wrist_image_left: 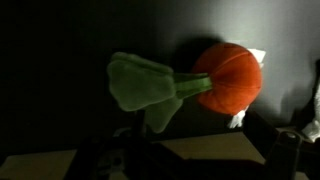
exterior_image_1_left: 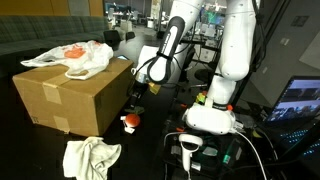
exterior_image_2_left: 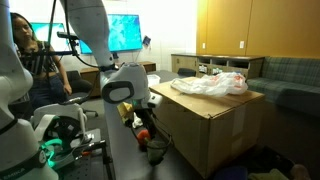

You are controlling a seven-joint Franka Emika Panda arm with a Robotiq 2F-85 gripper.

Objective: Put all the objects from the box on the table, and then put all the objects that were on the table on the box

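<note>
The cardboard box's side [exterior_image_1_left: 112, 102] is close to my hanging gripper, which is off the plush vegetable's centre. Next, I move over its round orange body [exterior_image_1_left: 131, 120] before I go down to grasp it.
A cardboard box [exterior_image_1_left: 70, 95] stands on the dark table and shows in both exterior views [exterior_image_2_left: 215, 115]. A crumpled white bag with an orange logo [exterior_image_1_left: 85, 57] lies on its top [exterior_image_2_left: 212, 84]. An orange plush vegetable with green leaves lies on the table beside the box [exterior_image_1_left: 130, 122], [exterior_image_2_left: 146, 131]; it fills the wrist view [wrist_image_left: 228, 78]. A white cloth [exterior_image_1_left: 90, 156] lies on the table in front of the box. My gripper [exterior_image_1_left: 138, 97] hangs just above the plush, next to the box's side [exterior_image_2_left: 140, 117]. Its dark fingers look spread and hold nothing [wrist_image_left: 195, 160].
The robot's white base [exterior_image_1_left: 215, 115] stands close by, with a VR controller [exterior_image_1_left: 190, 148] and cables in front of it. A person [exterior_image_2_left: 35, 60] stands by monitors behind the robot. A couch [exterior_image_2_left: 290, 75] stands behind the box.
</note>
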